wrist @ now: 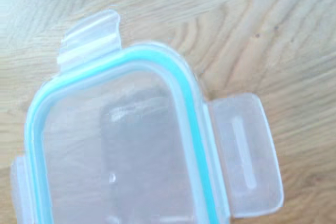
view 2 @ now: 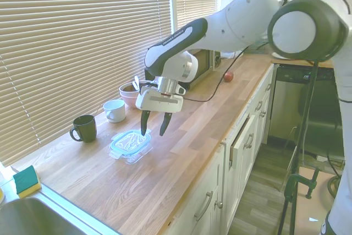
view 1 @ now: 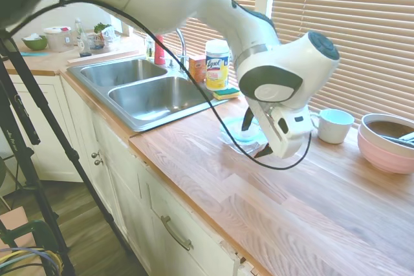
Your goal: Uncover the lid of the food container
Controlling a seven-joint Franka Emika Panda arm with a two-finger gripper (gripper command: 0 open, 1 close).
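The snap tabs (wrist: 245,155) are flipped out, so the lid (view 1: 246,132) will come loose and leave the food container in place when I lift the lid.
The lid (view 2: 130,141), clear with a teal rim, sits on the food container (view 2: 133,156), a shallow glass dish on the wooden counter. In the wrist view the lid (wrist: 121,145) fills the picture from close by, with its snap tabs (wrist: 244,156) flipped outward. My gripper (view 2: 153,125) hangs open just above the lid's edge on the side toward the white cup, fingers pointing down and holding nothing. From the other side the gripper (view 1: 256,136) covers part of the lid (view 1: 234,135).
A white cup (view 2: 114,110), a dark green mug (view 2: 83,128) and a pink bowl (view 1: 388,141) stand along the window side. A sponge (view 2: 26,180) and a wipes canister (view 1: 217,64) sit by the double sink (view 1: 139,88). The counter's front edge runs close by.
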